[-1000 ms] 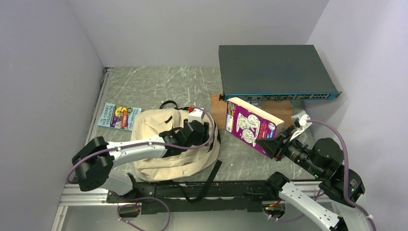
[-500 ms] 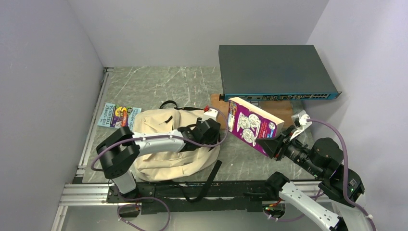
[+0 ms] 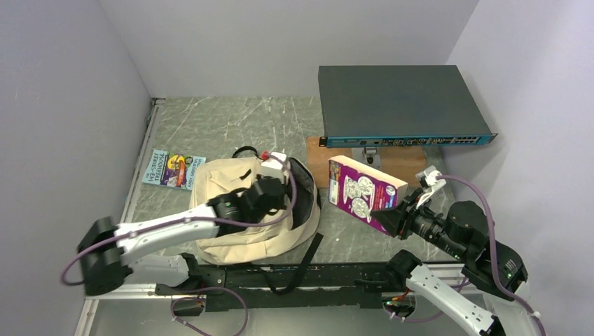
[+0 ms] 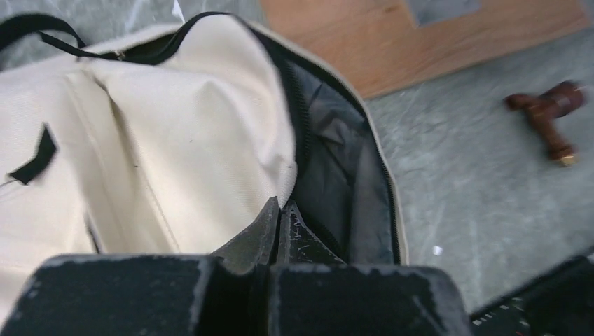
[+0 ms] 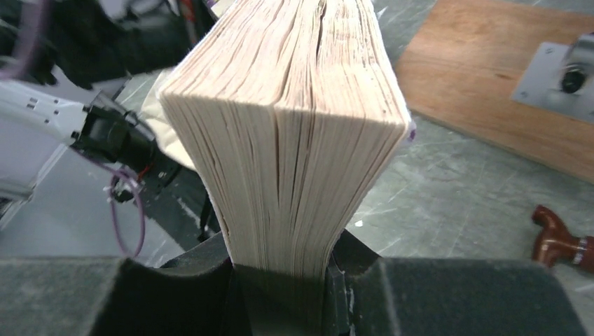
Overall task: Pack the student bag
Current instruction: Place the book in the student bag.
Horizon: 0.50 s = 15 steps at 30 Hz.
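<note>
My left gripper should pull the cream flap (image 4: 235,122) back while my right gripper slides the thick purple book in, because the bag's opening is a narrow gap (image 3: 302,199) for the book.
The student bag (image 3: 210,178), cream fabric with black straps, lies at the near left of the table. Its main compartment (image 3: 302,192) gapes on the right, showing a dark lining (image 4: 329,182). My left gripper (image 3: 284,187) is over the bag, its jaws shut on the zipper edge of the cream flap (image 4: 281,208). A thick paperback book (image 3: 361,192) with a purple cover is in the air right of the bag, tilted. My right gripper (image 3: 392,213) is shut on its lower end, and the page edges (image 5: 294,105) face the wrist camera.
A second, colourful book (image 3: 172,169) lies flat left of the bag. A dark network switch (image 3: 403,105) is held up above a wooden board (image 3: 399,162) at the back right. A small brown object (image 4: 550,115) lies on the table near the board. A black strap (image 3: 305,255) trails over the front rail.
My left gripper has closed on the bag's flap edge and drawn it leftward, widening the opening. My right arm has brought the book slightly left and lower.
</note>
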Tool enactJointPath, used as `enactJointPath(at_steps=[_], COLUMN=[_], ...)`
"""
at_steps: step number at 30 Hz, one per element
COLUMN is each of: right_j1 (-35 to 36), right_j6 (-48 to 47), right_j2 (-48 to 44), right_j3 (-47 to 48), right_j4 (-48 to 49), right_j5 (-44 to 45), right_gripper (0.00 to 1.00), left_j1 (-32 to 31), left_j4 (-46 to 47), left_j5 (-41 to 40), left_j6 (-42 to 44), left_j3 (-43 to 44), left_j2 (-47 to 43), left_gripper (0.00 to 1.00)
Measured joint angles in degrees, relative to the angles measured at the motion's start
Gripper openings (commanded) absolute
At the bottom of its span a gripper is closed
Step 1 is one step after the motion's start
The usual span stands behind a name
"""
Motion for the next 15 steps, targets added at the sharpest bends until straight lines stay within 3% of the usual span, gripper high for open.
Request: enactJointPath(at_steps=[6,11,15], right_j1=[0.0,0.0,0.0], right_j6=[2.01,6.45,13.0], right_j2=[1.05,4.0,4.55], right_j3=[-5.62,-10.64,-16.59], right_j4=[3.06,9.27,16.52], right_j5=[-8.83,-17.07,-21.35], right_gripper=[0.0,0.0,0.0], left_j1=[0.02,0.13,0.17], left_j4=[-1.53,-1.86,-1.99], left_j5=[3.8,12.33,19.74], left_j6=[1.66,6.54,11.26], left_j3=[-6.8,-14.88,-16.57], left_j2=[-20.0,-35.04,-44.06], left_gripper=[0.0,0.0,0.0])
